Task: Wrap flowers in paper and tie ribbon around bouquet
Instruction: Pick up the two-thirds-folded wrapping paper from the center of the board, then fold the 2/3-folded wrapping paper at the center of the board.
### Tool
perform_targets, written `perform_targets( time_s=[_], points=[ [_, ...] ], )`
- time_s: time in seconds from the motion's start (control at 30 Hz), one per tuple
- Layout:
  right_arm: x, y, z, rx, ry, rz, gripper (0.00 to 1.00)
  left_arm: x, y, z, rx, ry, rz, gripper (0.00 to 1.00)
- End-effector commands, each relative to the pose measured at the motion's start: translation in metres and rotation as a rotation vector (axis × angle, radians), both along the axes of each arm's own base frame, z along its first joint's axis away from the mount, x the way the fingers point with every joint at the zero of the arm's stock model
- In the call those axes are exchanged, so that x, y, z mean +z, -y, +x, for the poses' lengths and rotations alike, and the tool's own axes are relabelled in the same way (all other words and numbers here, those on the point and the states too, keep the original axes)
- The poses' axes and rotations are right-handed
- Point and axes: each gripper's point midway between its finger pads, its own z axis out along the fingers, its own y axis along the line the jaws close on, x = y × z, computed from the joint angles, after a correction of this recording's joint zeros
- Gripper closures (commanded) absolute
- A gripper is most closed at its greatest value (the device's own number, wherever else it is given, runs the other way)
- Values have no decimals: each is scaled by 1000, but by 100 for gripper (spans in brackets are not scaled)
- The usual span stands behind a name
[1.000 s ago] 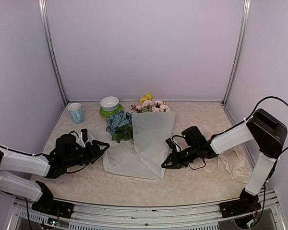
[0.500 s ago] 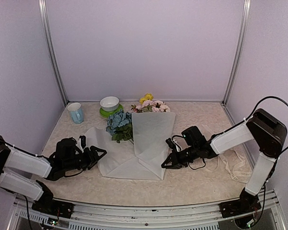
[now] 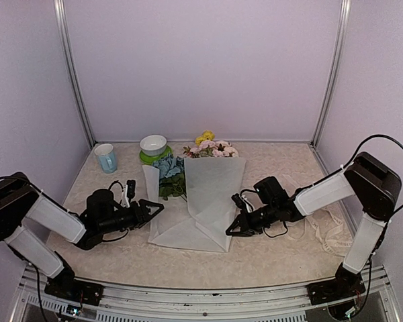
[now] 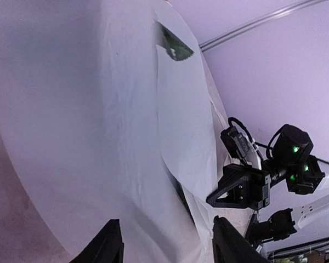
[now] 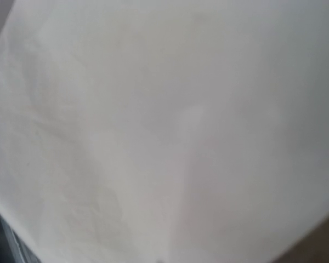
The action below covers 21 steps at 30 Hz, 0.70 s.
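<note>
The folded paper's inner edge (image 3: 189, 206) gapes over the stems, so the robot's right gripper should push down the paper fold's lower part (image 3: 211, 227) before the left gripper brings the paper flap across.
The flowers lie mid-table: pink roses (image 3: 215, 149), yellow blooms (image 3: 205, 137) and a blue cluster (image 3: 165, 166) stick out past the top of the paper (image 3: 208, 194). The white paper is folded over the stems, and its left flap stands up. My left gripper (image 3: 156, 206) is open at that flap; in the left wrist view its fingers (image 4: 112, 245) stand wide apart with paper (image 4: 88, 109) across the gap. My right gripper (image 3: 234, 228) is shut at the paper's lower right edge. Paper (image 5: 164, 131) fills the right wrist view and hides the fingers. The ribbon (image 3: 326, 236) lies loose at the right.
A blue mug (image 3: 106, 158) and a white bowl on a green saucer (image 3: 153, 146) stand at the back left. Black cables trail from the right gripper. Metal posts (image 3: 74, 80) mark the back corners of the walled booth.
My left gripper has moved right and pushed the paper's left flap from flat on the table up against the blue cluster. The right arm has stayed put.
</note>
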Motion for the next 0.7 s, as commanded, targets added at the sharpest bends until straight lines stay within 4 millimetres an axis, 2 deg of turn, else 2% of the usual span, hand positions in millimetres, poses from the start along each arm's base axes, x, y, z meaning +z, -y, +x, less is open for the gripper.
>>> perform_targets(
  time_s=[0.0,0.07,0.1,0.2,0.33,0.57,0.6,0.67],
  points=[
    [3,-3,-2,19,17,-2,100,8,8,11,24,27,10,57],
    [5,-3,-3,14,19,1,100,0,-7,13,88,-4,40,80],
    [5,-2,-3,10,19,3,100,0,-12,14,116,-5,59,86],
    [3,0,-3,4,19,-8,100,-6,-21,15,157,-32,211,89],
    [-2,0,-4,4,4,-13,100,3,-20,16,168,-16,354,100],
    [-10,0,-4,-1,15,-63,100,19,23,25,52,17,482,100],
    [-15,3,-3,-9,15,-93,100,15,27,26,46,5,497,100],
    [-26,13,4,-46,30,-192,86,4,28,26,43,-31,517,100]
  ],
)
